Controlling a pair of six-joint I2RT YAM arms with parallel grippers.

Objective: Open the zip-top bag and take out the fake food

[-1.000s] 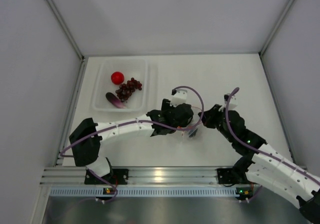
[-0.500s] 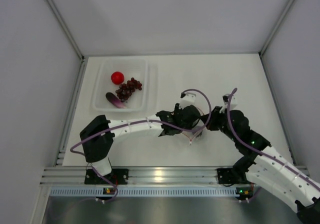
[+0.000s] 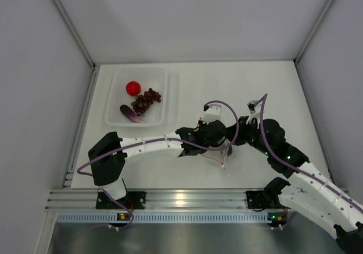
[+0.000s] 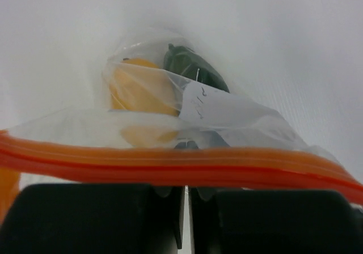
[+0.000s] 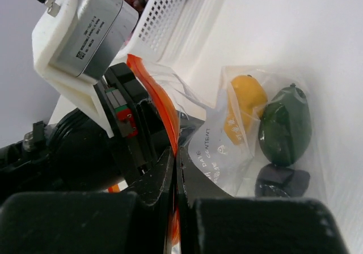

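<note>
My left gripper should back up and widen the bag's narrow opening before reaching for the yellow bell pepper (image 5: 249,97), since the bag's orange zipper strip (image 4: 170,166) lies nearly straight.
The zip-top bag (image 3: 224,155) hangs between the two grippers at mid-table. Its orange zipper strip (image 4: 181,164) runs straight across my left gripper's tips. Through the clear plastic I see a yellow bell pepper, a dark green oval (image 4: 193,67) and the white label (image 4: 221,109). My left gripper (image 4: 187,189) is shut on nothing, its tips inside the bag's mouth, with only a thin slit showing. My right gripper (image 5: 176,152) is shut on the orange strip (image 5: 156,95) from the other side. In the right wrist view the yellow bell pepper, the green oval (image 5: 285,123) and a dark purple piece (image 5: 281,180) sit low in the bag.
A clear tray (image 3: 116,78) at the back left holds a red tomato (image 3: 133,88), a grape bunch (image 3: 146,100) and an eggplant (image 3: 130,113). The left wrist's grey motor housing (image 5: 85,27) sits close against my right gripper. White walls ring the table.
The left gripper has gone from wide open to shut at the bag's edge as its arm reached further right. The right gripper stayed shut and lifted the bag slightly.
</note>
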